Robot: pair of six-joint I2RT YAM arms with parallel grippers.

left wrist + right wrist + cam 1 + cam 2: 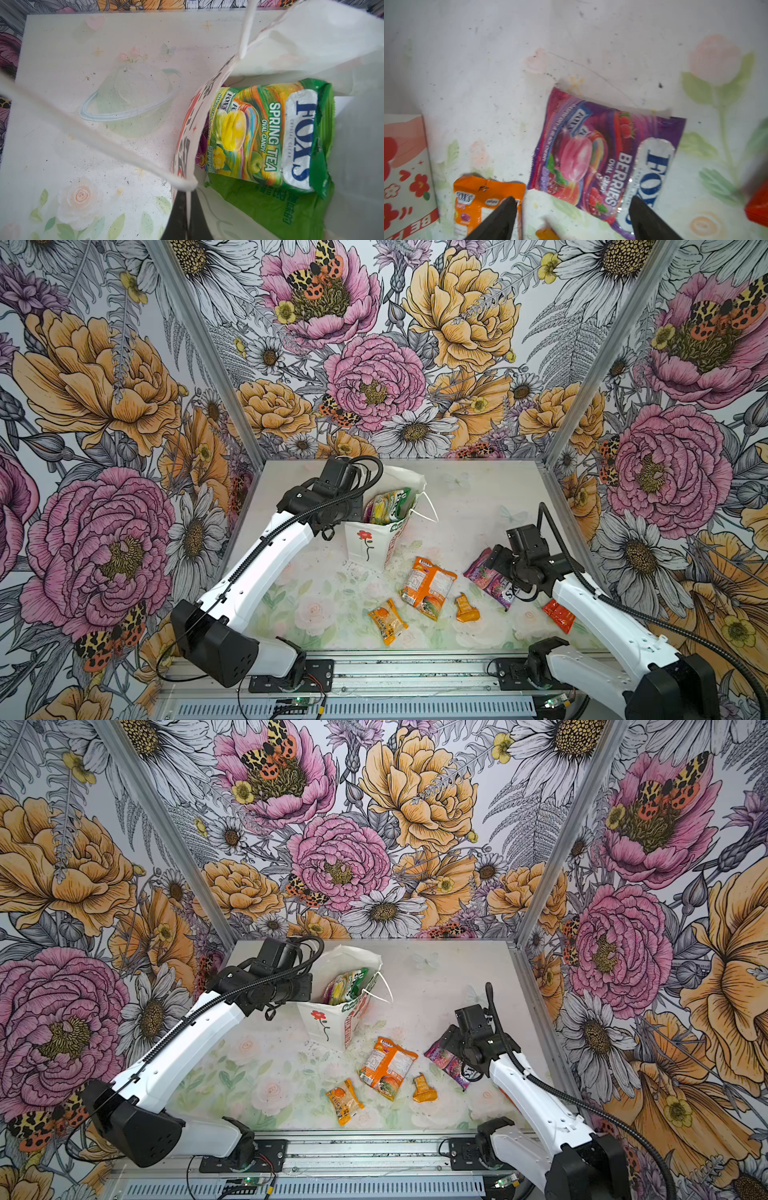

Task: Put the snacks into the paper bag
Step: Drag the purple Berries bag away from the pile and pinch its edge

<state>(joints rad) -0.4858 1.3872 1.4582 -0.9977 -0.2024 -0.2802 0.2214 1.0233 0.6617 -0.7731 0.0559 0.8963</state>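
The broad body (590, 166) of the purple Fox's berries bag is under my hovering right gripper, so next I move back and pinch the bag's end (670, 136) next to the logo.
The white paper bag (365, 541) (320, 1025) stands upright at the table's middle back. My left gripper (188, 199) is shut on its rim beside a cord handle (83, 133). Inside lie a green Fox's candy bag (270, 133) (390, 506) and a green chips bag (270, 207). My right gripper (573, 200) (494, 562) hovers open over a purple Fox's berries bag (602, 153) (480, 572) (442, 1058), touching nothing. On the table lie a large orange pack (428, 587) (384, 1067), a small orange pack (388, 620) (344, 1104), an orange sachet (466, 608) and a red sachet (559, 614).
The table (478, 497) has a pale flower print and is walled on three sides by flowered panels (374, 364). A metal rail (415, 672) with both arm bases runs along the front edge.
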